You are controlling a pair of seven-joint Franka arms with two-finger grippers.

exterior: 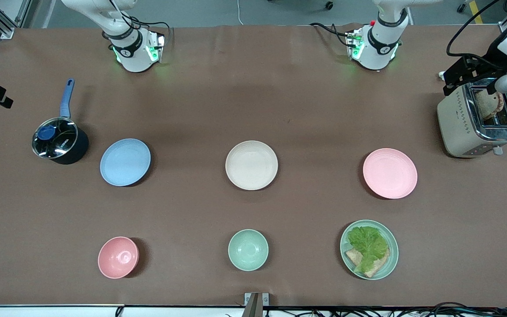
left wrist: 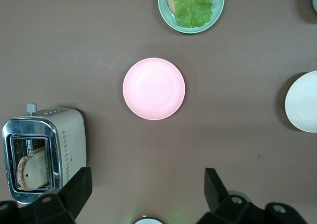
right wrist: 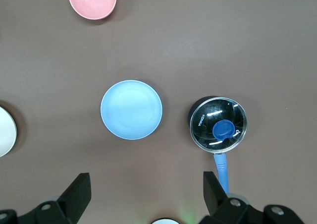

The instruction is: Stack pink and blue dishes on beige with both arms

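Observation:
The pink plate (exterior: 390, 173) looks about as wide as the beige plate (exterior: 251, 164), so it should cover all but a thin rim of the beige plate when I lower it.
The pale pink plate (exterior: 390, 173) (left wrist: 154, 88) lies toward the left arm's end of the table. At the right arm's end lies the pale blue plate (exterior: 125, 162) (right wrist: 131, 109). The beige plate (exterior: 251, 165) (left wrist: 303, 108) (right wrist: 5, 131) sits between them, with nothing on it. My left gripper (left wrist: 147, 177) hangs open high over bare table between its base and the pink plate. In the same way my right gripper (right wrist: 146, 179) is open, high over the table between its base and the blue plate. Both grippers show in the front view.
A dark pot with a glass lid (exterior: 60, 141) stands beside the blue plate. A toaster holding bread (exterior: 478, 121) stands near the pink plate. Nearer the front camera are a pink bowl (exterior: 118, 257), a mint bowl (exterior: 248, 249) and a mint plate with lettuce and bread (exterior: 369, 249).

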